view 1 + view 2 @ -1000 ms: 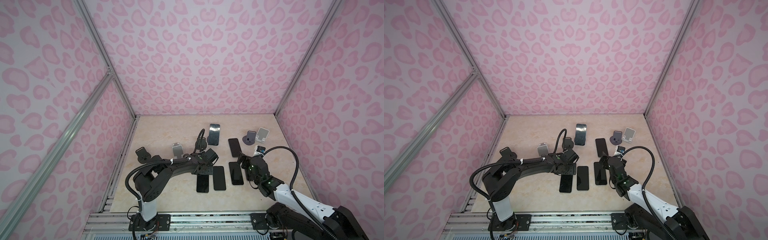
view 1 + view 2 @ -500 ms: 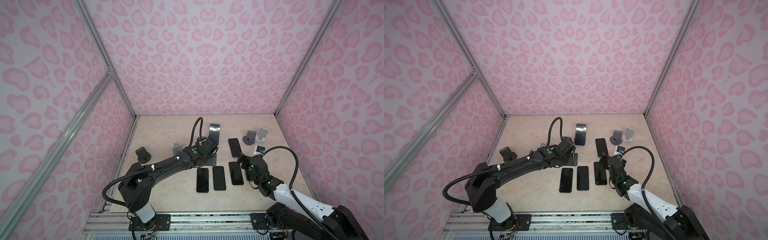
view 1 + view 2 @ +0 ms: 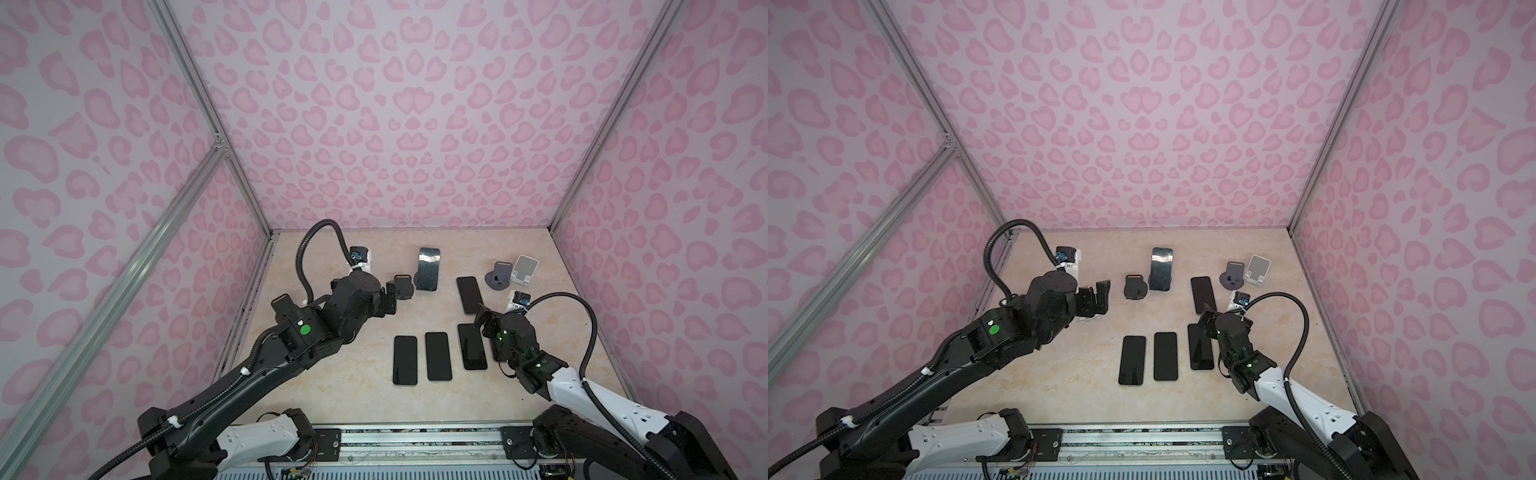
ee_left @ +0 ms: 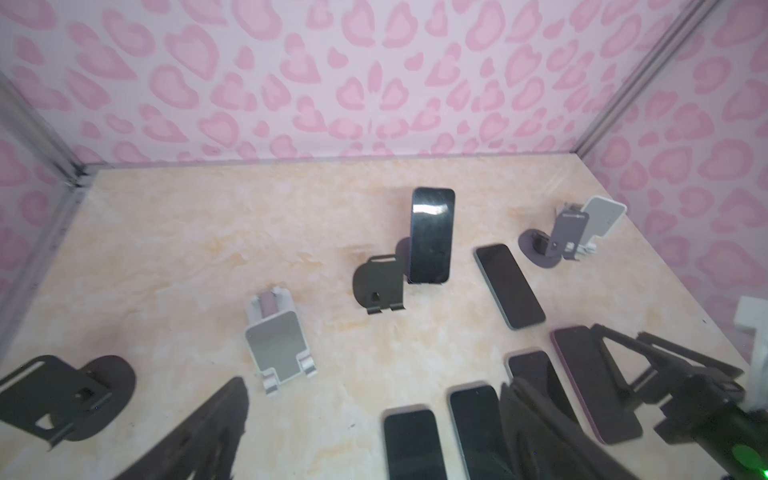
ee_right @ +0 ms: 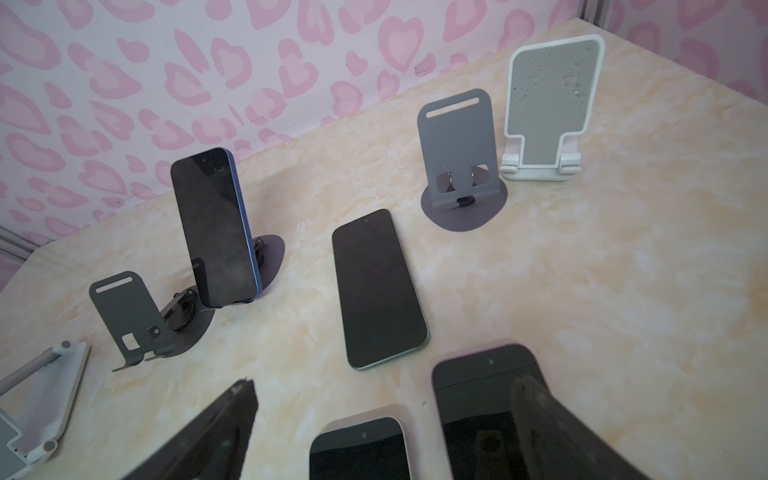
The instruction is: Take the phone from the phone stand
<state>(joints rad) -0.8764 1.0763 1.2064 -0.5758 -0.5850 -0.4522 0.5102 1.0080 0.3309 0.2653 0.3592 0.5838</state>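
Note:
The black stand (image 3: 402, 286) is in my left gripper's way to the upright phone. My left gripper should move back while my right gripper reaches for the phone (image 3: 428, 270).
The phone (image 3: 428, 269) (image 3: 1161, 269) stands upright, dark-screened with a blue edge, on a phone stand with a round purple base (image 5: 270, 253) at the middle back; it also shows as the phone (image 4: 430, 237) (image 5: 216, 228) in both wrist views. My left gripper (image 3: 386, 301) (image 3: 1096, 300) (image 4: 370, 436) hangs open and empty, in front of and to the left of that phone, with a black stand (image 3: 1136, 286) between them. My right gripper (image 3: 485, 326) (image 3: 1207, 323) (image 5: 380, 432) is open and empty, low over the right end of a row of flat phones.
Four phones (image 3: 405, 359) (image 3: 438, 356) (image 3: 471, 347) lie flat in a front row, and another flat phone (image 3: 469, 294) lies behind them. Empty stands: black (image 3: 282, 303) at the left, silver (image 4: 276, 349), grey-purple (image 3: 500, 274) and white (image 3: 524, 270) at the back right. Pink walls enclose the table.
My left gripper has opened wide, leaving a phone flat at the left of the front row, and has drawn up and back toward the stands. The right arm has not moved.

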